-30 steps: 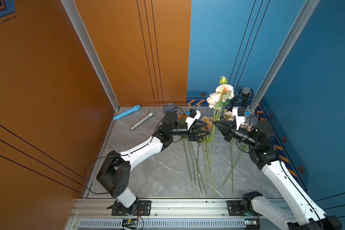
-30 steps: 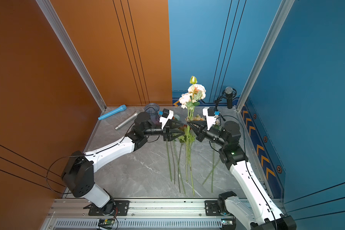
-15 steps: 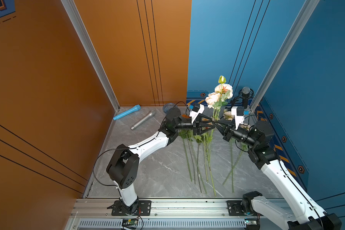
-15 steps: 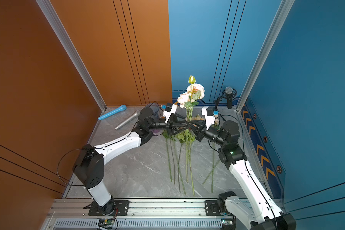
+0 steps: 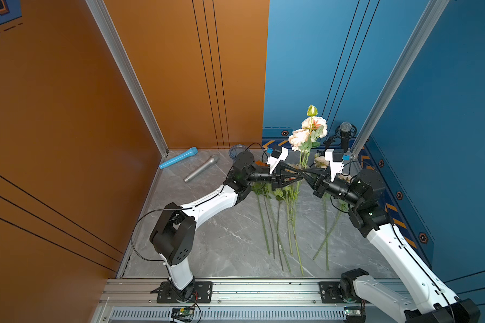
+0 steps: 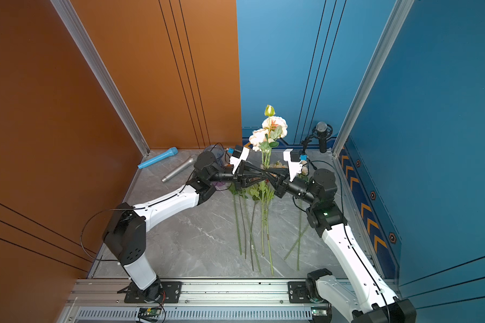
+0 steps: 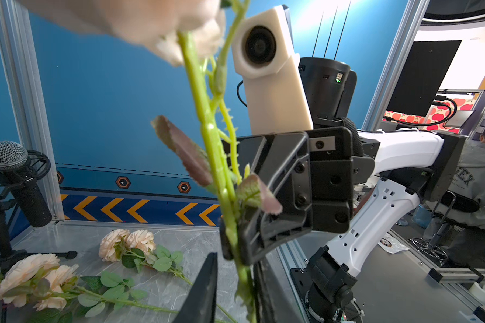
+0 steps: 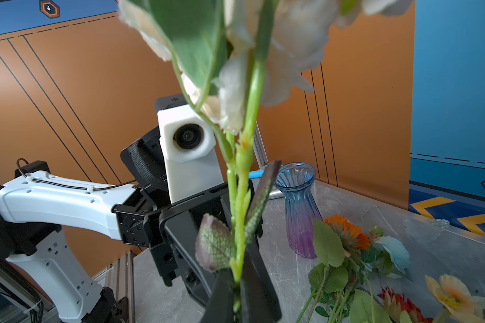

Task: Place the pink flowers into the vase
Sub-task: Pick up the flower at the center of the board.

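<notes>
With the vase (image 8: 299, 210) on my left gripper's side, my left gripper should close on the pink flower's stem (image 7: 245, 284) before my right gripper opens and backs off.
One of the pink flowers (image 5: 310, 131) (image 6: 269, 130) stands upright above the table, and my right gripper (image 5: 299, 169) (image 8: 237, 282) is shut on its green stem (image 8: 242, 195). My left gripper (image 5: 301, 175) (image 7: 235, 279) meets it tip to tip from the other side. Its jaws sit around the same stem (image 7: 213, 145). The stem rests against one finger (image 7: 263, 290), and a gap shows to the other finger (image 7: 205, 288). More pink flowers (image 7: 126, 242) lie on the table. The vase (image 8: 300, 212) (image 5: 237, 151) stands upright behind the left arm.
Several long stems (image 5: 289, 218) lie on the grey table between the arms. Orange and blue blooms (image 8: 347, 232) lie near the vase. A blue microphone (image 5: 178, 158) and a silver one (image 5: 202, 168) lie at the back left. A black microphone on a stand (image 5: 345, 134) occupies the back right corner.
My left gripper has swung right to the upright stem and its jaws have narrowed around it. My right gripper has kept hold of the flower almost in place.
</notes>
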Motion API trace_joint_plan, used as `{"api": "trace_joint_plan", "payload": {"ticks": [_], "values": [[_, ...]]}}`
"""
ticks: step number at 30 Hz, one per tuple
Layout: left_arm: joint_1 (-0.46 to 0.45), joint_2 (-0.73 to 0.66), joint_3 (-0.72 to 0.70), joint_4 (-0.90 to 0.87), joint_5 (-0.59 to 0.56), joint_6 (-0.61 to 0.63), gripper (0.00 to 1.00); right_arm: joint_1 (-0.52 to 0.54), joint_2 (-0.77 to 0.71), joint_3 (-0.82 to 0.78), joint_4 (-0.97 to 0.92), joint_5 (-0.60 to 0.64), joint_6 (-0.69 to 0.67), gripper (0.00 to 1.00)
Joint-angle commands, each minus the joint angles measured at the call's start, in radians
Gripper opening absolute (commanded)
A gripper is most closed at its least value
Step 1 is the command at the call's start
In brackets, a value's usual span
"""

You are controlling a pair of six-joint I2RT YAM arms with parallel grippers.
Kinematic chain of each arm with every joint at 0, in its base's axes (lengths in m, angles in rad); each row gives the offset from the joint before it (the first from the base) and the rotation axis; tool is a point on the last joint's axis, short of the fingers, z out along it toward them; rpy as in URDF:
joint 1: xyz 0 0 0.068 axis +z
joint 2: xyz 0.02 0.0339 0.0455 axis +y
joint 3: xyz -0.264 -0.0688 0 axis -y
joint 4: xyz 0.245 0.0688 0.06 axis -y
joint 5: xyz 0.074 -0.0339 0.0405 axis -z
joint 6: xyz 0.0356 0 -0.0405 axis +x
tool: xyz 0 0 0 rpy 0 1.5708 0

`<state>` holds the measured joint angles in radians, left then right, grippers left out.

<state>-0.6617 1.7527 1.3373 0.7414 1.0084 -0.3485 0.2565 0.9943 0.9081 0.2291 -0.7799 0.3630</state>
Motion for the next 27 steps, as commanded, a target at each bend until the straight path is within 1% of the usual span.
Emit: {"api": "trace_joint_plan", "payload": {"ticks": [1, 4, 11, 17, 19, 21, 22, 24, 27], "values": [[-0.007, 0.013, 0.025, 0.016, 0.017, -0.013, 0.21, 0.017, -0.008, 0.032, 0.017, -0.01, -0.025, 0.0], [-0.005, 0.011, 0.025, 0.016, 0.025, -0.021, 0.15, 0.017, -0.009, 0.032, 0.007, -0.003, -0.035, 0.0], [0.002, 0.01, 0.025, 0.016, 0.03, -0.044, 0.1, 0.019, -0.003, 0.036, 0.004, -0.002, -0.041, 0.01], [0.009, 0.002, 0.022, 0.016, 0.019, -0.045, 0.0, 0.02, -0.003, 0.038, -0.003, -0.002, -0.041, 0.08], [0.011, -0.001, 0.022, 0.016, 0.015, -0.041, 0.0, 0.02, -0.005, 0.043, -0.015, -0.003, -0.041, 0.12], [0.012, 0.0, 0.023, 0.016, 0.012, -0.039, 0.0, 0.02, -0.007, 0.044, -0.024, -0.004, -0.041, 0.17], [0.012, 0.001, 0.024, 0.016, 0.011, -0.037, 0.0, 0.02, -0.007, 0.045, -0.027, -0.002, -0.041, 0.21], [0.011, 0.002, 0.025, 0.016, 0.009, -0.037, 0.0, 0.021, -0.011, 0.045, -0.037, 0.003, -0.038, 0.35], [0.012, 0.002, 0.024, 0.016, 0.007, -0.035, 0.0, 0.02, -0.015, 0.041, -0.049, 0.007, -0.038, 0.46]]}}
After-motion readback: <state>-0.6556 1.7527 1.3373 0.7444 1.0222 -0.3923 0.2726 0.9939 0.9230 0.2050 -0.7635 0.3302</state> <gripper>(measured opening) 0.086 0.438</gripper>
